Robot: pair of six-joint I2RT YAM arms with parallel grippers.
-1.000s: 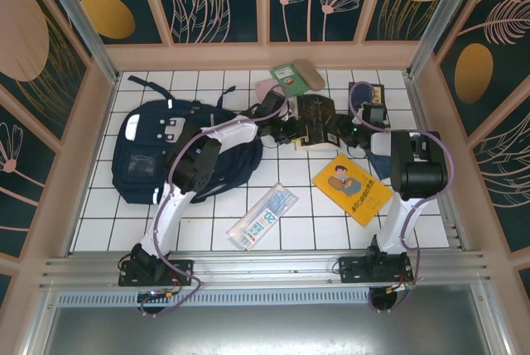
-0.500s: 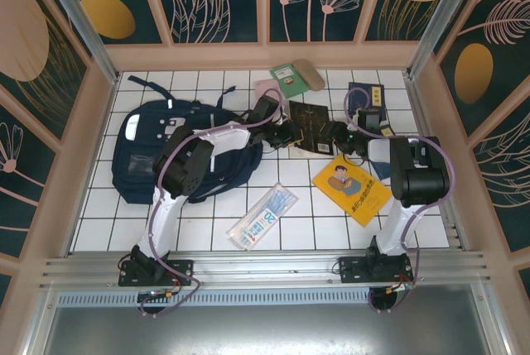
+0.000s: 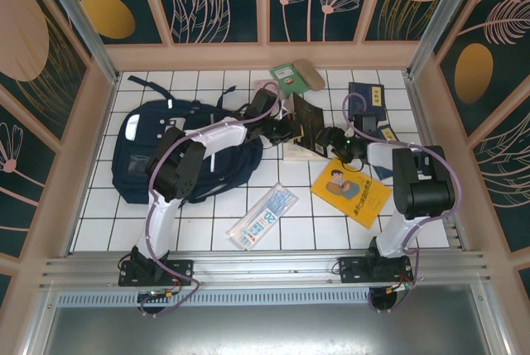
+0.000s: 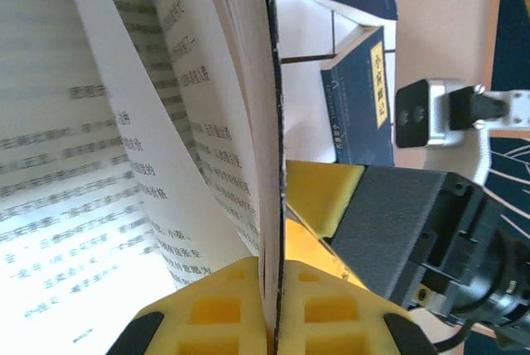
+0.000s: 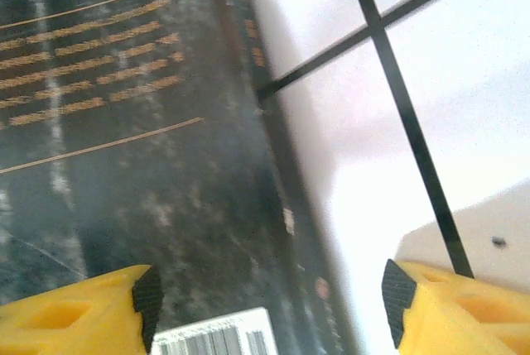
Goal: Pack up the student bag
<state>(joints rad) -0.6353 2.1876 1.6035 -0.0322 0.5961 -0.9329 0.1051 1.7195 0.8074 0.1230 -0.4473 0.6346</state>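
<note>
My left gripper is pinching only the black cover and a few pages [image 4: 269, 198], so the book stays open. My right gripper should take hold of the book by its spine [image 5: 302, 247].
The student bag [image 3: 161, 152], a big navy backpack, lies at the left of the tiled table. My left arm reaches across it to a dark-covered book [image 3: 308, 123] that stands open and tilted up. In the left wrist view my left gripper [image 4: 272, 280] is shut on the book's black cover and a few printed pages [image 4: 124, 123]. My right gripper [image 3: 338, 140] sits just right of the book. Its jaws [image 5: 269, 297] are open, with the book's dark back cover [image 5: 124, 123] and barcode between the fingertips [image 5: 147, 293], not clamped.
A yellow picture book [image 3: 352, 191] lies by the right arm and a clear plastic packet [image 3: 262, 216] at the front centre. A green book [image 3: 287, 80], a beige case [image 3: 310, 74] and navy books [image 3: 368, 94] lie along the back. The side walls stand close.
My left gripper closed on the book's cover and drew it left and upright. My right gripper opened and let the book go.
</note>
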